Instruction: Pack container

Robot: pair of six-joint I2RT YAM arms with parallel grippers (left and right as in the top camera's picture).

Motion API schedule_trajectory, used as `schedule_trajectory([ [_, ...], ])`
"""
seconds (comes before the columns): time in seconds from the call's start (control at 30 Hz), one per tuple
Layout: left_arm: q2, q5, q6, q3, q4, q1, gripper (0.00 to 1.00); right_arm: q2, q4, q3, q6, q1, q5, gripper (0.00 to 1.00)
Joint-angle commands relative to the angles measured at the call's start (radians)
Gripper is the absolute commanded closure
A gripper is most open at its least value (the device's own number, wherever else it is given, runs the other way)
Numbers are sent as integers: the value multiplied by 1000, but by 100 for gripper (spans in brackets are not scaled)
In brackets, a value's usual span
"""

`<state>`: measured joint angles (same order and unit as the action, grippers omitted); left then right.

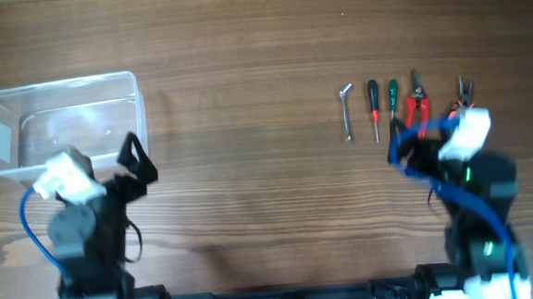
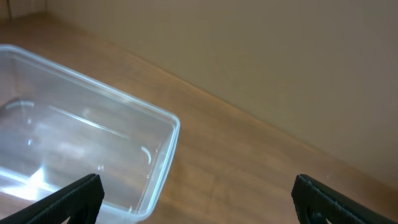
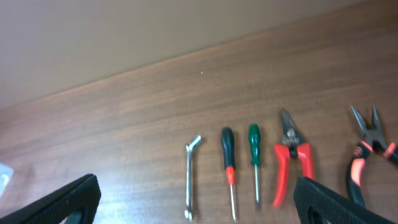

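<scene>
My left gripper is still to move the clear plastic container (image 1: 75, 119), which stands far from the tools. It should take the container by its end (image 1: 141, 106) and slide it next to the silver wrench before packing.
The clear plastic container (image 1: 59, 84) stands empty at the far left of the table. It also shows in the left wrist view (image 2: 127, 104). My left gripper (image 1: 137, 160) is open and empty just off the container's near right corner (image 2: 199, 200). Five hand tools lie in a row at the right: a silver wrench (image 1: 347, 113) (image 3: 191, 180), a black and red screwdriver (image 1: 373, 109) (image 3: 229, 171), a green screwdriver (image 1: 393, 98) (image 3: 254, 160), red-handled cutters (image 1: 418, 103) (image 3: 292, 160) and black and orange pliers (image 1: 465, 91) (image 3: 367, 149). My right gripper (image 1: 406, 150) is open and empty just short of the tools (image 3: 196, 198).
The wooden table (image 1: 246, 123) stretches between the container and the tools. A plain wall rises behind the table's far edge in both wrist views.
</scene>
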<state>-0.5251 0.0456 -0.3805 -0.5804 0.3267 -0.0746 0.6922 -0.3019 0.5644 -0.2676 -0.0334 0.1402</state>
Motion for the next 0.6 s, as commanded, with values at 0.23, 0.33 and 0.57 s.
schedule_trajectory([
  [0.23, -731, -117, 168, -740, 431, -72, 0, 723, -423, 808, 80, -19, 155, 0],
  [0.33, -840, -116, 168, -890, 571, -72, 0, 758, -444, 855, 85, -21, 219, 0],
  [0.57, -871, -198, 114, -918, 624, -72, 0, 757, -546, 855, 84, -89, 163, 0],
])
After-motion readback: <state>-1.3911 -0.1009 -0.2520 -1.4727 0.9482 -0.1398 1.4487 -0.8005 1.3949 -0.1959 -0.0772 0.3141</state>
